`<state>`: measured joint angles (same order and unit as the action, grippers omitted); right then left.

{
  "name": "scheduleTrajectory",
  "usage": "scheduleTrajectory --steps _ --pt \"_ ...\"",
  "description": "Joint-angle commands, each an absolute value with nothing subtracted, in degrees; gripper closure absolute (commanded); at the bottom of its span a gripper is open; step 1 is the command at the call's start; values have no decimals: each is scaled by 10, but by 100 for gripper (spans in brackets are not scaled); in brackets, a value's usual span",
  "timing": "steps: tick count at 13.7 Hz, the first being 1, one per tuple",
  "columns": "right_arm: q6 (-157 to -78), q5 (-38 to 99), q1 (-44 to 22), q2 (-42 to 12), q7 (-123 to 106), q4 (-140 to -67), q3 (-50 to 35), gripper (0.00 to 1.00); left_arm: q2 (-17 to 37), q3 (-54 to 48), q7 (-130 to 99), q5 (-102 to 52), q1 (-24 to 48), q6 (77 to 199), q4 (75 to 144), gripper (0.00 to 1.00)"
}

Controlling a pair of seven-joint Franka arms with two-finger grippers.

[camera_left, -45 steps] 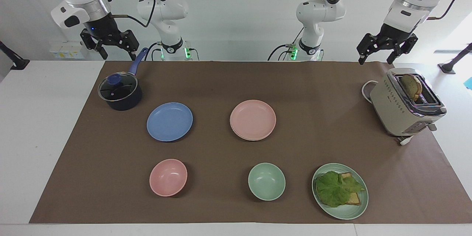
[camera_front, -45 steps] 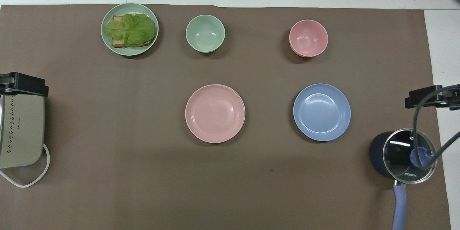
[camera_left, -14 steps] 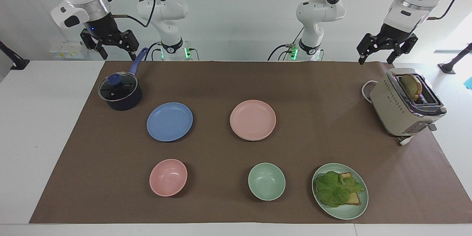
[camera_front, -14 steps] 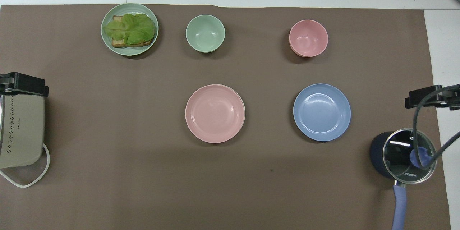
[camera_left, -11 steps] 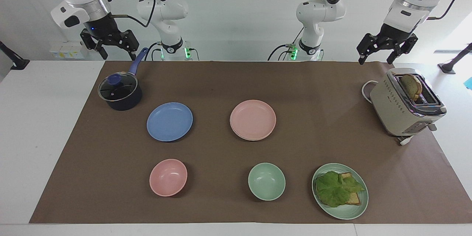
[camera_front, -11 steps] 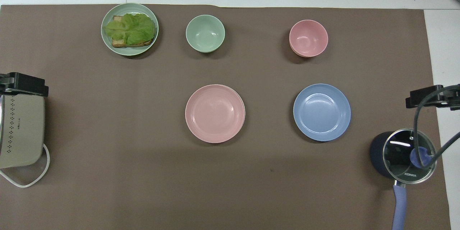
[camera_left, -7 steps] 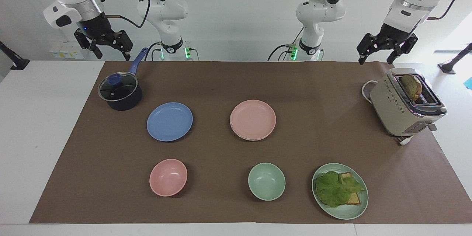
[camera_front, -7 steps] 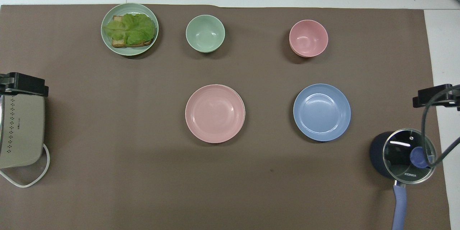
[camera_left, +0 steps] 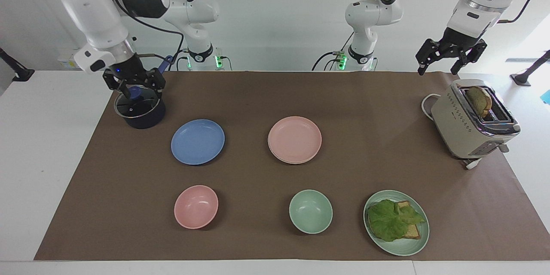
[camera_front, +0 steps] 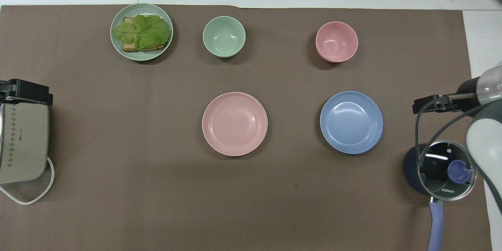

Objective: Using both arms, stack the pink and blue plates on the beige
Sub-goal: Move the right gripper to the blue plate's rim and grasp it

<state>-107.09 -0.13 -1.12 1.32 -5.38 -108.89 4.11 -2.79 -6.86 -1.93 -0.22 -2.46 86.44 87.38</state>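
I expect the blue plate (camera_front: 351, 122) to cover nearly all of the pink one but some of its rim when I stack it, because the blue plate is almost as wide as the pink plate (camera_front: 235, 124).
The blue plate (camera_left: 197, 142) (camera_front: 351, 122) lies on the brown mat, toward the right arm's end. Beside it, mid-table, lies the pink plate (camera_left: 294, 139) (camera_front: 234, 123). A thin paler rim peeks out under its edge; the beige plate is otherwise hidden. My right gripper (camera_left: 138, 89) (camera_front: 427, 106) hangs open and empty above the mat, beside the lidded pot (camera_left: 139, 109), apart from the blue plate. My left gripper (camera_left: 444, 63) (camera_front: 25, 91) waits open and empty, high over the mat's corner by the toaster (camera_left: 472, 120).
A pink bowl (camera_left: 196, 206), a green bowl (camera_left: 310, 211) and a green plate (camera_left: 412, 245) with lettuce on toast lie along the mat's edge farthest from the robots. The dark pot's blue handle (camera_front: 435, 223) points toward the robots. Toast stands in the toaster, whose white cord (camera_front: 29, 200) loops beside it.
My right arm has swung down and inward, bringing its open gripper from high up to lower beside the pot, toward the blue plate. The left arm and all dishes have stayed put.
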Motion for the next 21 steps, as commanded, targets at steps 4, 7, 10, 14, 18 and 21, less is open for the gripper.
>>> scheduleTrajectory --steps 4,7,10,14,18,21 --pt "-1255 12 -8 -33 -110 -1235 37 0 -32 -67 -18 5 -22 859 878 0" --pt "-1289 18 -11 -73 -137 -1243 36 0 -32 -67 -17 5 -22 859 878 0" --pt "-1308 62 -4 -105 -208 -1244 37 0 -32 -67 -18 5 -22 859 878 0" --pt "-1320 63 -4 -112 -217 -1244 37 22 -32 -67 -18 5 -22 859 878 0" --pt "-1318 63 -4 -113 -208 -1244 37 91 -32 -67 -17 5 -22 859 878 0" --pt "-1313 66 -4 -114 -179 -1240 37 100 -32 -67 -18 5 -22 859 878 0"
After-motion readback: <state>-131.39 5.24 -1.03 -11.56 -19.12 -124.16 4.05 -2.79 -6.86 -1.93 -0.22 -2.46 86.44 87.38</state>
